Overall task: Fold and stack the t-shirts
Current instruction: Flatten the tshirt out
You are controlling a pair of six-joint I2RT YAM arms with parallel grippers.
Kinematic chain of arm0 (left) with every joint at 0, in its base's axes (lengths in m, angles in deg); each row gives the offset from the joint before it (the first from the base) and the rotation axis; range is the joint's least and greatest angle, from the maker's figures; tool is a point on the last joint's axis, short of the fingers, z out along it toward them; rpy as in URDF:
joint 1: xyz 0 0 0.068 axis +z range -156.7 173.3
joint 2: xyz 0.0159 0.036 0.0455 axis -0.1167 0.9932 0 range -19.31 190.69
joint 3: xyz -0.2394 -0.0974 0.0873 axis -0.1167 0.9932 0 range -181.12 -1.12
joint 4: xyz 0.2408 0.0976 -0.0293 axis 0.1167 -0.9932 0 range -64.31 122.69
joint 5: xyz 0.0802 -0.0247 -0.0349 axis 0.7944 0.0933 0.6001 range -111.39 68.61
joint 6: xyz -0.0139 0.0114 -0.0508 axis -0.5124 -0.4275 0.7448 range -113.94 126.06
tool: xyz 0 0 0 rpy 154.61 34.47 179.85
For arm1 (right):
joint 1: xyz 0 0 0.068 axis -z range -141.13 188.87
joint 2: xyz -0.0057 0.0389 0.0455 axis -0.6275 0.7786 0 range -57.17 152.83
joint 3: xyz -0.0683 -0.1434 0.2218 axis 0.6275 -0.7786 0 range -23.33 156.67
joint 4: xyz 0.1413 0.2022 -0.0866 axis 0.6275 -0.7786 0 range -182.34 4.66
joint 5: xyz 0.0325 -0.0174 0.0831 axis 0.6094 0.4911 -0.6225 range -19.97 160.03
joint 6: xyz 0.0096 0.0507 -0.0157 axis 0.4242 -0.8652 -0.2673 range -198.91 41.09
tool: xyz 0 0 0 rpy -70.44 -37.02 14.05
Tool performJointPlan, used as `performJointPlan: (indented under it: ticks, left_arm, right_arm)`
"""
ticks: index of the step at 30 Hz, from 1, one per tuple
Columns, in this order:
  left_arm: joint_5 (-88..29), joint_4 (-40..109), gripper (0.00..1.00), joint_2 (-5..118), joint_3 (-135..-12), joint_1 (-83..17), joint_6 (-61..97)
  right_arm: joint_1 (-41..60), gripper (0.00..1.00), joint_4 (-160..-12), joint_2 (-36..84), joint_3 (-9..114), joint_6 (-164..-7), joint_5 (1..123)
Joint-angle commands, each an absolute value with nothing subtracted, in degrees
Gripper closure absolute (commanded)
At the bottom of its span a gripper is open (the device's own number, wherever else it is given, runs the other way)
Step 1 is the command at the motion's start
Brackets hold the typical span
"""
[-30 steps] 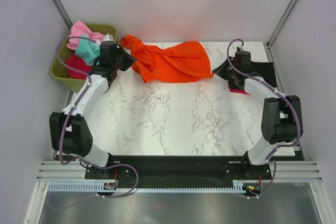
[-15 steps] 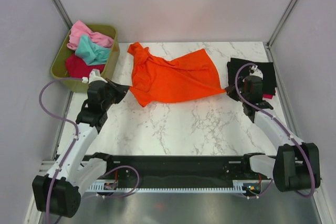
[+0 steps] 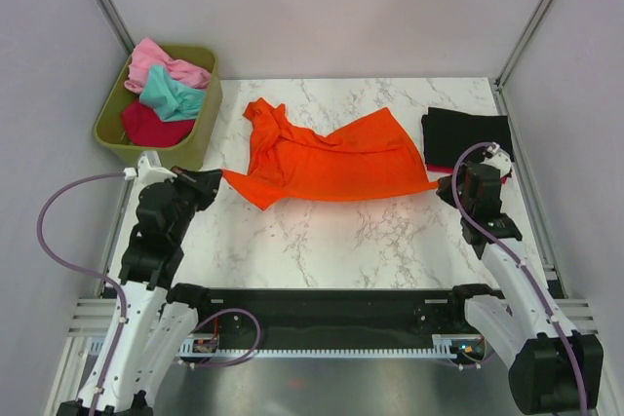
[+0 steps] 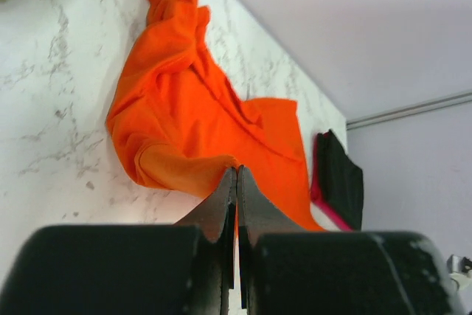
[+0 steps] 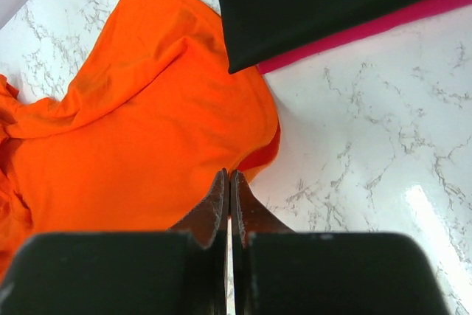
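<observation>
The orange t-shirt's far corner (image 3: 263, 116) by the bin is bunched up, so my left gripper and my right gripper should raise the near corners (image 3: 236, 181) high and swing it flat.
The large orange t-shirt (image 3: 327, 158) lies stretched across the middle of the marble table, its far left part still bunched. My left gripper (image 3: 216, 178) is shut on the shirt's near left corner (image 4: 177, 171). My right gripper (image 3: 447, 182) is shut on the shirt's near right corner (image 5: 258, 156). A folded black shirt (image 3: 466, 135) lies on a crimson one (image 5: 354, 31) at the far right. Pink (image 3: 161, 63), teal (image 3: 174, 96) and dark red (image 3: 148, 127) shirts lie in the bin.
The olive-green bin (image 3: 203, 133) stands at the table's far left corner. Frame posts and grey walls close the table on three sides. The black arm base bar (image 3: 322, 304) runs along the near edge.
Both arms have pulled back towards the near edge, dragging the orange shirt's corners with them. The shirt has spread out wider and flatter and slid nearer.
</observation>
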State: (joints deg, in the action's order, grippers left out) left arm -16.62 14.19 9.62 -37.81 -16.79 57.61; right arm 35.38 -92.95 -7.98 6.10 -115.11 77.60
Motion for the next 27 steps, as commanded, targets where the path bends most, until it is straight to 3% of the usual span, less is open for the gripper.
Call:
performJointPlan:
  ticks: [1, 11, 17, 23, 27]
  left_arm:
    - [-17.61, 11.17, 0.98, 14.26, -43.03, -16.81, 56.60]
    - [-20.25, -2.44, 0.98, 15.14, -81.86, -16.81, 51.95]
    - [-19.37, -3.78, 0.98, 17.25, -107.16, -16.72, 50.45]
    - [-16.21, -5.45, 0.98, 27.79, -119.32, -16.81, 52.46]
    - [-15.77, -5.37, 0.98, 34.03, -118.11, -16.81, 55.89]
  right_arm:
    - [35.61, 1.00, -96.74, -9.17, 12.77, -115.03, 76.28]
    - [35.61, 1.00, -113.01, -24.11, 46.78, -112.22, 75.92]
    - [35.61, 1.00, -117.32, -24.22, 70.14, -110.11, 78.29]
    - [35.61, 1.00, -119.26, -18.16, 78.27, -111.16, 77.85]
    - [35.61, 1.00, -117.34, -14.02, 77.05, -113.35, 75.57]
